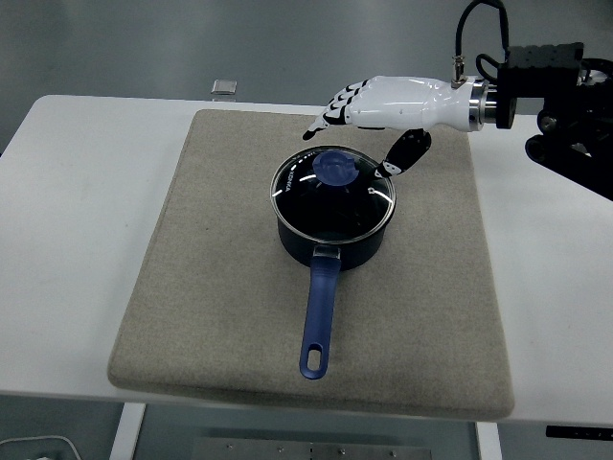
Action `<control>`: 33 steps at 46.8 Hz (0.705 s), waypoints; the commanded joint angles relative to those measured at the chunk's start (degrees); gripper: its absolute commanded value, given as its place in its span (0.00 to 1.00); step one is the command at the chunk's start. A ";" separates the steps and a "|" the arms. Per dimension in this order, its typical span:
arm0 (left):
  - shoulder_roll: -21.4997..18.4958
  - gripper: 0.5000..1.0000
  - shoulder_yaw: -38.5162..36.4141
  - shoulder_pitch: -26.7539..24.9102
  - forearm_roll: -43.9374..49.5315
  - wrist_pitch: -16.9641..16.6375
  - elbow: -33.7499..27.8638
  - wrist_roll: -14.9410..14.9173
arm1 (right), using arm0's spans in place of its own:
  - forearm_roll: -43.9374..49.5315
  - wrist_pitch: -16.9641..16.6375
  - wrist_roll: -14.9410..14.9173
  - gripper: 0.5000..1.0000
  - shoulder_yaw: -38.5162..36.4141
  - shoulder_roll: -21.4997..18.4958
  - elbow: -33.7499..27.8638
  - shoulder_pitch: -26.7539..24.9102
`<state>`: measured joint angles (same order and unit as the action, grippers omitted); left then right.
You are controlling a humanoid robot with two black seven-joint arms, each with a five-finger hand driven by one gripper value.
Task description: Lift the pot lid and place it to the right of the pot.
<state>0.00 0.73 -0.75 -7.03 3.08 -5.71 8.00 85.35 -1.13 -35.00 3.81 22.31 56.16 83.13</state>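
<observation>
The glass lid (330, 209) shows only even darkness. I should expect to find an empty pot (362, 251) under the lid when I lift it.
A dark blue pot (333, 233) stands in the middle of the beige mat (220, 287), its long blue handle (319, 316) pointing toward the near edge. A glass lid (332, 189) with a round blue knob (335, 167) sits on the pot. My right hand (369, 129), white with black fingertips, hovers just behind and above the lid. Its fingers (330, 113) are spread and its thumb (403, 153) hangs down by the lid's right rim. It holds nothing. My left hand is out of view.
The mat lies on a white table (67, 211). A small grey square object (224, 87) rests at the table's far edge. The black right arm (560, 91) with its cable comes in from the upper right. Bare mat shows to the right of the pot.
</observation>
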 commanded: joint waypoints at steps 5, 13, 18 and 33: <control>0.00 1.00 -0.03 0.05 0.00 0.00 0.00 0.00 | -0.01 0.34 0.00 0.80 -0.03 -0.16 0.09 -0.60; 0.00 1.00 -0.03 0.05 0.00 0.00 0.00 0.00 | -0.01 0.43 0.00 0.80 -0.03 -0.34 0.09 -1.22; 0.00 1.00 -0.03 0.05 0.00 0.00 0.00 0.00 | -0.01 0.52 0.00 0.80 -0.03 -0.43 0.09 -1.83; 0.00 1.00 -0.03 0.05 0.00 0.00 0.00 0.00 | 0.08 1.04 0.00 0.80 0.06 -0.60 0.01 -2.45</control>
<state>0.00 0.73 -0.75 -7.03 3.08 -5.71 8.00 85.41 -0.08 -35.00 3.84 21.76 56.16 80.78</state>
